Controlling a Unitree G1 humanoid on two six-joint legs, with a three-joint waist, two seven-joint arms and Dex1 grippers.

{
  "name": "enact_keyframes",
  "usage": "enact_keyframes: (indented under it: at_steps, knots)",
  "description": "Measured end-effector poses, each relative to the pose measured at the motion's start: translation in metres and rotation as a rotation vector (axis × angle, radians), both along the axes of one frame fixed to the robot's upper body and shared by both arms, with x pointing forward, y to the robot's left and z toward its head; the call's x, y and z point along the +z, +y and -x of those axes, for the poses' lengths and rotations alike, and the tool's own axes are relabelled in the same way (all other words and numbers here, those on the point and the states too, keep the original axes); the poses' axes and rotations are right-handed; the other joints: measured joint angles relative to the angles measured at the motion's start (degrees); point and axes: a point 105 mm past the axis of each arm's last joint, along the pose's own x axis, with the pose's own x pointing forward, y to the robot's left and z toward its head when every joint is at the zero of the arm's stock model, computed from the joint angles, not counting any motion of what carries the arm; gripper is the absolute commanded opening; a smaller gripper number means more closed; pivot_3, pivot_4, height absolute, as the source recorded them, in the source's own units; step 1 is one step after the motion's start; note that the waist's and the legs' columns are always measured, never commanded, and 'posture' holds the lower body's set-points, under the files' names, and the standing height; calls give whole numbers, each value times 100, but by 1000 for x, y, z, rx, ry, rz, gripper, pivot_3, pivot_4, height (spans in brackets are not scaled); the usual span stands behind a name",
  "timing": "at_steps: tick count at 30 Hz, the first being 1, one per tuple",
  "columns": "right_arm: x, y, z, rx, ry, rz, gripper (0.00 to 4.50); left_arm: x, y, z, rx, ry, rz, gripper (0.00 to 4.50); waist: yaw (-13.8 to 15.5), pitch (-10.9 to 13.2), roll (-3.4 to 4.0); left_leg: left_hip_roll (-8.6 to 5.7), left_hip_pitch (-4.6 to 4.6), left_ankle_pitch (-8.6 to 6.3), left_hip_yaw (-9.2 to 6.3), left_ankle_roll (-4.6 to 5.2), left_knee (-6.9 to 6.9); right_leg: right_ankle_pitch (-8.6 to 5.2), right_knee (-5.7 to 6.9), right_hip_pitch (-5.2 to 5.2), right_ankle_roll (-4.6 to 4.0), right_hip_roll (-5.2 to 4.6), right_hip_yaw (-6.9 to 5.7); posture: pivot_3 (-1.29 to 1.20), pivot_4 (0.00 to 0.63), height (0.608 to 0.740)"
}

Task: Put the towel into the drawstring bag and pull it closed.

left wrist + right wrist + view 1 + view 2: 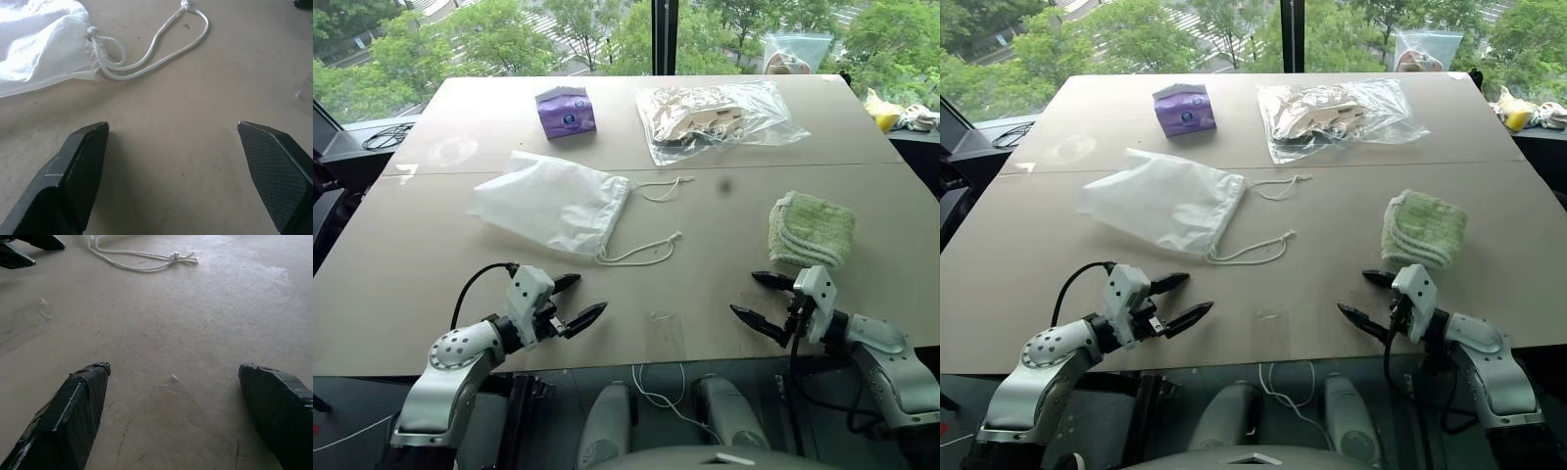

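Observation:
The closed end of the white drawstring bag point(495, 194) rests flat and loose, so I expect the whole bag point(556, 203) to drag along as I raise and pull its edge.
The light green towel point(814, 229) lies folded on the table's right side. The translucent white drawstring bag point(555, 204) lies flat left of centre, its mouth toward the right, with white cords point(646, 253) trailing from it. My left gripper point(579, 299) hovers open near the front edge, just in front of the bag, with nothing between its fingers. Over on the right, my other gripper point(752, 296) is open and empty, in front of the towel. The bag's corner point(44, 44) and cord loop point(151, 49) show beyond the left fingers point(80, 166).
A purple tissue pack point(566, 111) and a clear plastic zip bag point(720, 117) of beige items lie at the back of the table point(440, 284). A window runs behind it. Loose items sit on the ledge at the far right point(896, 113).

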Motion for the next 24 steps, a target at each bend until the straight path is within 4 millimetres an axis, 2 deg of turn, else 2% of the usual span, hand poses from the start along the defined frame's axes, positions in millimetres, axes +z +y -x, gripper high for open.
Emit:
enact_keyframes:
  at_steps: [24]
  knots:
    - [2,4,0,-31,-25,-23,4500,8,1,-6,-7,32,123,4320,8,1,0,0,-25,0,2,0,-3,0,-1,-23,-1,-1,-1,0,150,740]
